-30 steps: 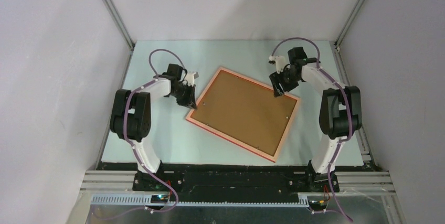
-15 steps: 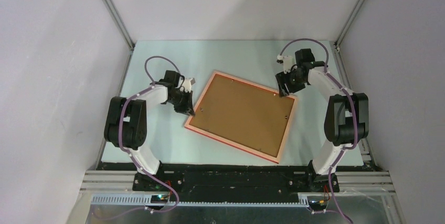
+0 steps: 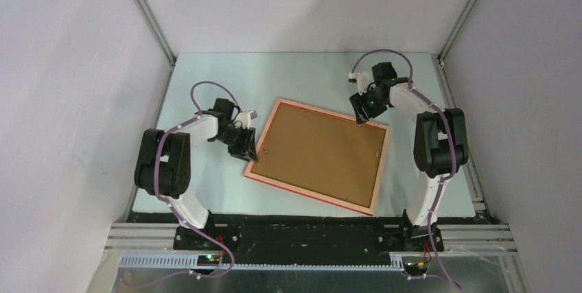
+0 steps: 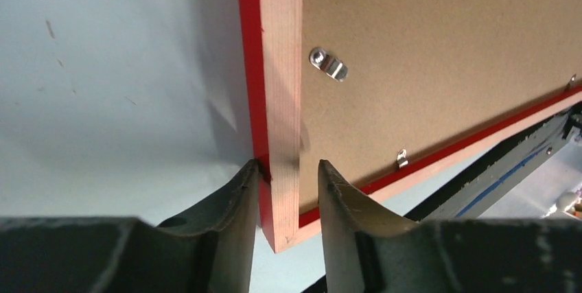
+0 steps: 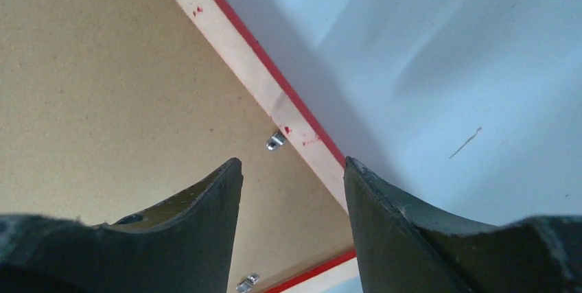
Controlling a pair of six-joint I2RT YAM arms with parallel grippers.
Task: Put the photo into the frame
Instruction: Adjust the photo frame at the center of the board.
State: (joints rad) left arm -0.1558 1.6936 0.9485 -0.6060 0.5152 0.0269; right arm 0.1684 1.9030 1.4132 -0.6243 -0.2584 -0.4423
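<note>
The frame is crooked and my right gripper is above its far rail. Next, my right gripper grips the short rail and turns the frame straighter.
The frame lies face down on the table, pale wood back edges up and a red rim around them. The brown backing board fills it, under small metal clips. The photo is hidden. My left gripper is at the frame's left corner. Its jaws are open and straddle the wood rail: one finger touches the red side, the other stands clear over the board. My right gripper hovers open over the far right corner, above the rail and a clip.
Grey walls and aluminium posts close in the pale table on three sides. A black strip runs along the near edge between the arm bases. Bare tabletop surrounds the frame.
The left jaws have opened off the frame's left corner. The frame has turned a little and lies nearer the arm bases. The right gripper stays open by the far right corner.
</note>
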